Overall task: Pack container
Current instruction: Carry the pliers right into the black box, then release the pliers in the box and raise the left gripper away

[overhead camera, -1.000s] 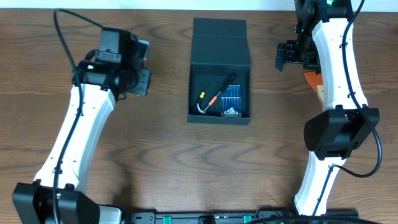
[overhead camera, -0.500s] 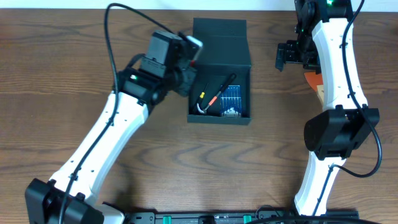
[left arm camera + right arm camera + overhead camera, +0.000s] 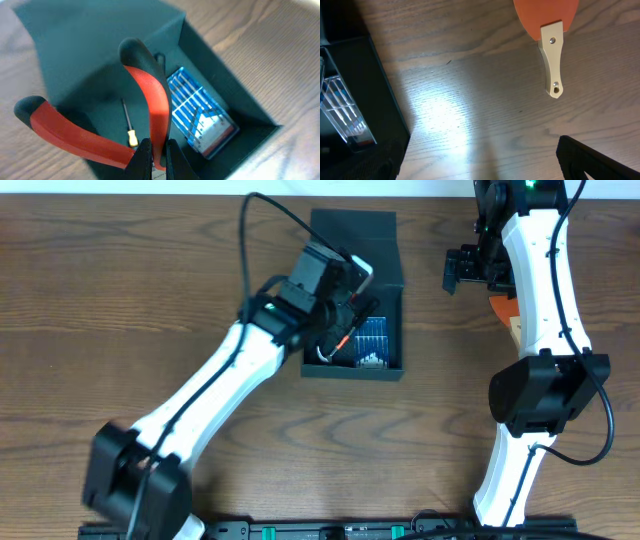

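The pliers (image 3: 156, 100) are hanging above the gap (image 3: 139, 111) between the screwdriver and bit case. My left gripper should now move them down until they are close to the container's bottom, then let go.
The container (image 3: 352, 370) is a dark, nearly black box in the middle of the table, with its flap lid (image 3: 352, 230) folded back. Inside lie a blue bit case (image 3: 374, 342) and a slim tool with a red grip (image 3: 343, 338). My left gripper (image 3: 347, 282) hovers over the box's open top. In the left wrist view this gripper (image 3: 159, 150) is shut on one red handle of a pair of pliers (image 3: 150, 90), above the bit case (image 3: 200, 112) and a small yellow-handled screwdriver (image 3: 131, 135). My right gripper (image 3: 465, 268) stands open to the right of the box, holding nothing.
An orange scraper with a beige handle (image 3: 551, 50) lies on the wood to the right of the box, partly under the right arm (image 3: 535, 300) in the overhead view. The box's right wall (image 3: 380, 100) shows at the left of the right wrist view.
My left arm has swung right from the left side of the table to above the box's opening. The right arm has not moved.
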